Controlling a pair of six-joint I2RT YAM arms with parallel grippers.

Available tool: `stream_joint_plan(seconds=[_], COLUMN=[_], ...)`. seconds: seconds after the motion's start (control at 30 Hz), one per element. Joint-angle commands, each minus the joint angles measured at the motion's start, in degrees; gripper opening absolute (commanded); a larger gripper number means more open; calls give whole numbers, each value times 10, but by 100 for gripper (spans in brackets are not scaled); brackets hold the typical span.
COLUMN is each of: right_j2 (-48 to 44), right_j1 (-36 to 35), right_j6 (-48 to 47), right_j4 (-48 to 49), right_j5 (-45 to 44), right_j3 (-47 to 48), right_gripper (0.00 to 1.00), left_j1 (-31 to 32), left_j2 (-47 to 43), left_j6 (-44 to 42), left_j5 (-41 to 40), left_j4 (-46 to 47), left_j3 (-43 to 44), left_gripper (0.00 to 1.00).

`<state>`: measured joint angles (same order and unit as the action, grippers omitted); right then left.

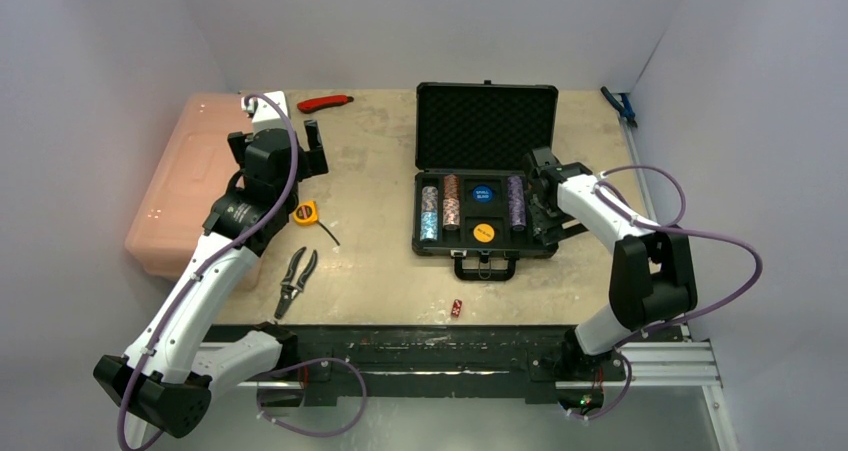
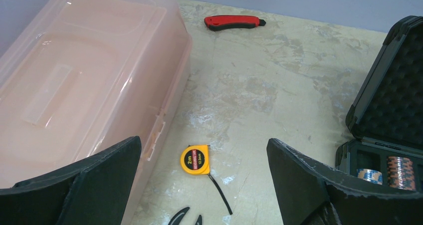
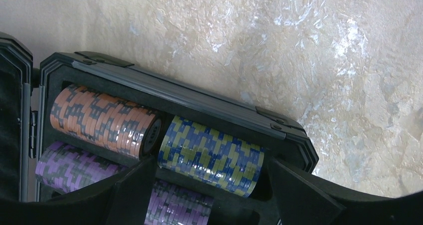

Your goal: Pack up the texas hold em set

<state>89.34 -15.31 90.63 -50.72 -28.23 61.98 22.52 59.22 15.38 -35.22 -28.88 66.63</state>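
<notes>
A gap [image 3: 158,141] lies between the orange stack and the blue-and-yellow chip stack. My right gripper should move up until it is clear and then push that chip stack's loose end [image 3: 254,170] in.
The black case [image 1: 486,126] of the texas hold em set lies open mid-table, lid up, foam showing. Chip stacks [image 1: 451,201], a blue disc [image 1: 483,194] and a yellow disc [image 1: 483,233] sit in its tray. A small pack of red dice [image 1: 456,308] lies on the table in front of the case. My right gripper [image 3: 209,161] hangs open over the case's right side [image 3: 199,103]. Its fingers stand either side of a blue-and-yellow chip stack [image 3: 212,145] lying in its slot beside an orange stack [image 3: 102,120]. My left gripper [image 2: 203,142] is open and empty above the table to the left.
A translucent pink box [image 1: 185,186] fills the left of the table. A yellow tape measure [image 2: 195,159], black pliers [image 1: 296,279] and a red utility knife [image 2: 233,22] lie between the box and the case. A blue-handled tool [image 1: 620,104] lies at the back right corner.
</notes>
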Motion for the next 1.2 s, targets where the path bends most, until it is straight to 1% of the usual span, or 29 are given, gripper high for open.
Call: stream_joint_plan(seconds=[0.0,0.2,0.37,0.5,0.67,0.87,0.97,1.17], right_j2=[-23,-51,-75,-98,-132,-171,-181,-188], right_j1=[3,3,3,3,3,3,3,3], right_j6=[-11,-41,-83,-109,-133,-134,-137,-145], right_j4=[4,4,15,16,24,32,37,54], right_j5=[7,1,1,3,15,29,35,45], right_j3=[3,1,-7,-15,-44,-90,-109,-136], right_gripper=[87,89,95,96,92,87,85,77], left_j1=[-3,-3,-3,-3,-3,-3,-3,-3], left_j2=[-10,-11,-11,-11,-11,-11,-11,-9], left_j6=[-9,-9,-9,-10,-9,-9,-9,-9], left_j5=[-5,-5,-5,-5,-3,-3,-3,-1], left_j4=[10,10,10,10,10,10,10,10], left_j3=[14,14,15,15,15,15,14,14], left_gripper=[97,97,97,97,97,97,97,97])
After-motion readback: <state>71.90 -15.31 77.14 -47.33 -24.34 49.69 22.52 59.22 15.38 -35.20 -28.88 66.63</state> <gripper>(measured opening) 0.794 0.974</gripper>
